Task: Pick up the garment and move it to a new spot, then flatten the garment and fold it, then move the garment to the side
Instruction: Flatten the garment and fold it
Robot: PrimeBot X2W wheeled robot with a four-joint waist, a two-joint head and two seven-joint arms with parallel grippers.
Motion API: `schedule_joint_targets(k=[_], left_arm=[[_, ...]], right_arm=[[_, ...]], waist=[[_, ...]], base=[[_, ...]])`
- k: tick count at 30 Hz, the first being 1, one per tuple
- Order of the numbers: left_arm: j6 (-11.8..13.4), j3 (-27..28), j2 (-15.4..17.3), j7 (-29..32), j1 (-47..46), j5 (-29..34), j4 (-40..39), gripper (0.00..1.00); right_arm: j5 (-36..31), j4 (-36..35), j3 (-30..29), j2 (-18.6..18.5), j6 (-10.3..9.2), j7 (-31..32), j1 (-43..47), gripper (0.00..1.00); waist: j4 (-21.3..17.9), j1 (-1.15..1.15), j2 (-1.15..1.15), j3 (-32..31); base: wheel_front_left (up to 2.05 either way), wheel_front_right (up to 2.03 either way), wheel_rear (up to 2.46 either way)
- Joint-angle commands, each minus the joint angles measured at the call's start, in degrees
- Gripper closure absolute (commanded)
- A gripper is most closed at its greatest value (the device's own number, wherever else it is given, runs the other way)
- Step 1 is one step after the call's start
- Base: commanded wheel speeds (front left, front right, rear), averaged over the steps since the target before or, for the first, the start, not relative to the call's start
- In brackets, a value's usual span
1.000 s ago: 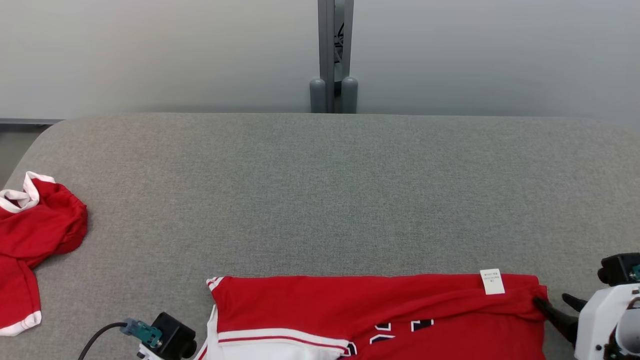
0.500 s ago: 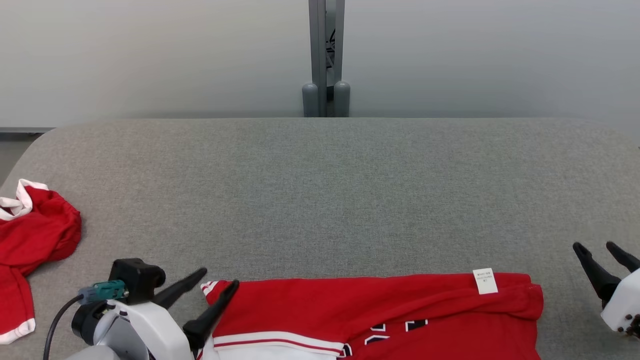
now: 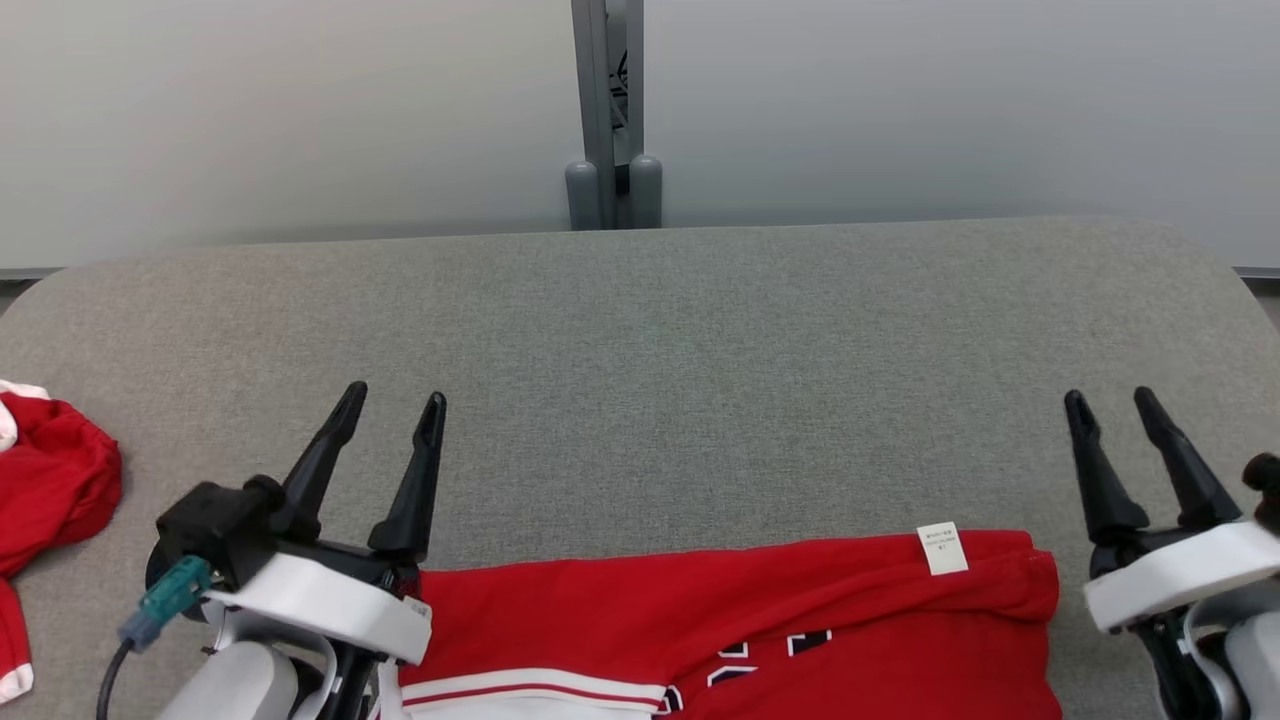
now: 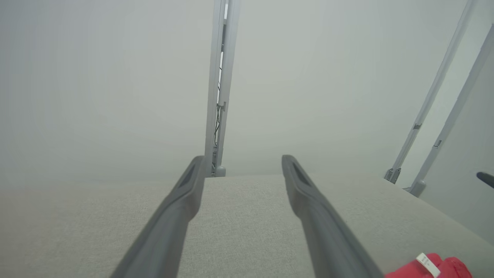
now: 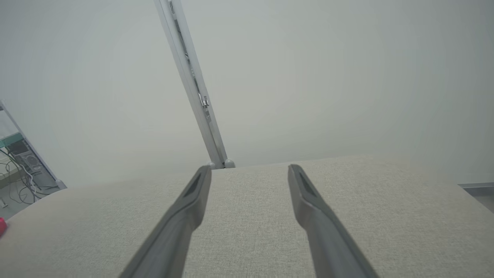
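Note:
The creased garment has dark lettering point(image 3: 809, 643) on its upper side, so the garment point(image 3: 960, 636) will lie flat and show plain red on top when the robot folds its edge over.
A red garment point(image 3: 730, 620) with white trim, dark lettering and a small white label lies flat along the near edge of the grey table point(image 3: 650, 400). Its right corner point(image 4: 432, 268) peeks into the left wrist view at the bottom right. My left gripper point(image 3: 392, 402) stands open just beyond the garment's left end, its fingers point(image 4: 181, 208) pointing away over bare table with nothing between them. Off the garment's right end, my right gripper point(image 3: 1110, 402) is open and empty too, raised over the table; its fingers point(image 5: 308, 208) frame only grey cloth.
Another red and white garment point(image 3: 50, 490) lies crumpled at the table's left edge. A grey post point(image 3: 605, 110) stands against the pale wall behind the table's far edge. The table's corners are rounded.
Both grippers have moved away from the garment's ends, the left one opening wider, and risen off the table with fingers pointing away. The head camera has shifted, so the scene sits further left.

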Motion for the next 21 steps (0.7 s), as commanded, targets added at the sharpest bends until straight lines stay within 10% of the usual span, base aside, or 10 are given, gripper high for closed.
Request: schedule_joint_targets(k=[1, 11, 21], left_arm=[[-0.9, 2.3, -1.4, -0.2, 1.5, 2.8, 0.2, 0.00], [-9.5, 20.3, -16.1, -0.2, 12.1, 20.3, 5.3, 0.00], [-16.2, 29.5, -22.3, -0.2, 14.0, 26.9, 9.0, 0.00]], right_arm=[[-2.2, -1.2, -0.6, 0.9, 0.01, -0.1, 1.6, 0.00], [-10.4, -5.4, -4.7, 7.7, 0.00, -0.1, 8.0, 0.00], [-10.6, -4.5, -5.3, 9.5, 0.00, -0.1, 9.4, 0.00]], waist=[[-0.1, 0.00, 0.00, 0.1], [-0.8, 0.00, 0.00, -0.5], [-0.9, 0.00, 0.00, -0.2]], base=[[0.00, 0.00, 0.00], [0.00, 0.00, 0.00], [0.00, 0.00, 0.00]])
